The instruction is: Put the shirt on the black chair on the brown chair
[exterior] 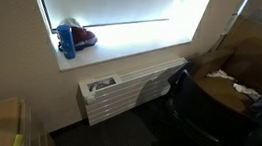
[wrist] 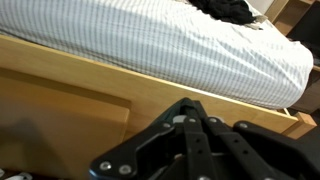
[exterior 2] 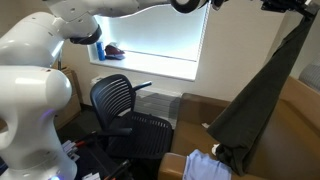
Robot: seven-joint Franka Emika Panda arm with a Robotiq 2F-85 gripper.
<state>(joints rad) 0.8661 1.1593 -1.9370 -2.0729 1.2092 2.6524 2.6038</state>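
My gripper is holding the shirt, which slants from the seat up toward the brown chair's back (exterior 2: 298, 98), so it should swing back and drape the shirt over the seat (exterior 2: 197, 132) before letting it go.
In an exterior view the dark shirt (exterior 2: 262, 95) hangs full length from my gripper (exterior 2: 300, 10) at the top right, over the brown chair (exterior 2: 298, 125). The black mesh chair (exterior 2: 122, 108) stands empty to the left of it, by the window; it also shows in the other exterior view (exterior: 181, 97). In the wrist view my gripper (wrist: 185, 104) is shut, with a fold of dark cloth pinched at the fingertips. Below it lie a wooden frame (wrist: 70, 85) and a white striped cloth (wrist: 170, 45).
A blue bottle (exterior: 67, 40) and a red item stand on the window sill above a white radiator (exterior: 129, 88). The white robot base (exterior 2: 30, 90) fills the left. A pale cloth (exterior 2: 205, 168) lies low in front of the brown chair. A black item (wrist: 225, 10) lies on the striped cloth.
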